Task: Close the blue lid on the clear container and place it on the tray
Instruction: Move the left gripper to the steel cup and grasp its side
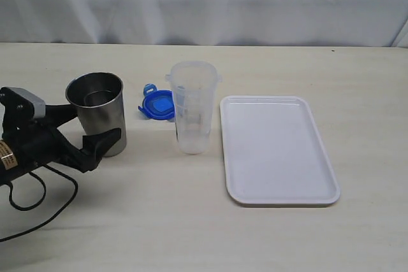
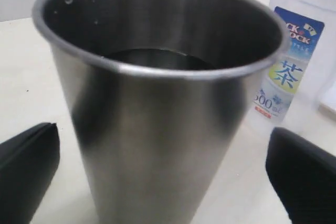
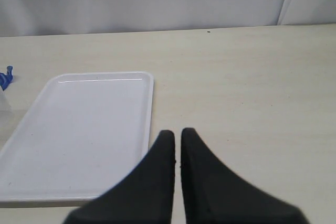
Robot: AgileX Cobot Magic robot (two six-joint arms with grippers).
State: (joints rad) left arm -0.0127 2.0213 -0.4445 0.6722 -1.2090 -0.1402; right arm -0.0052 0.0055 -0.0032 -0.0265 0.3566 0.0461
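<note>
The upright steel cup [image 2: 157, 140] is in the middle of the open fingers, so the robot's left gripper should go on moving forward and up, and close around the cup's upper side [image 1: 107, 114].
The clear container [image 1: 193, 109] stands upright and uncovered near the table's middle; its printed label [image 2: 286, 61] shows in the left wrist view. Just behind and to its left, the blue lid [image 1: 158, 103] lies flat on the table. The white tray [image 1: 277, 151] lies to the container's right with nothing on it. My left gripper [image 1: 95, 125] is open, its two black fingers [image 2: 26, 171] straddling a steel cup [image 1: 97, 109] with a gap on each side. My right gripper [image 3: 177, 132] is shut on nothing, raised well above the table beside the tray [image 3: 84, 124], and out of the exterior view.
The steel cup [image 2: 157, 108] stands left of the lid and container, between my left fingers. A black cable [image 1: 38, 195] trails over the table at the front left. A white curtain hangs behind the table's far edge.
</note>
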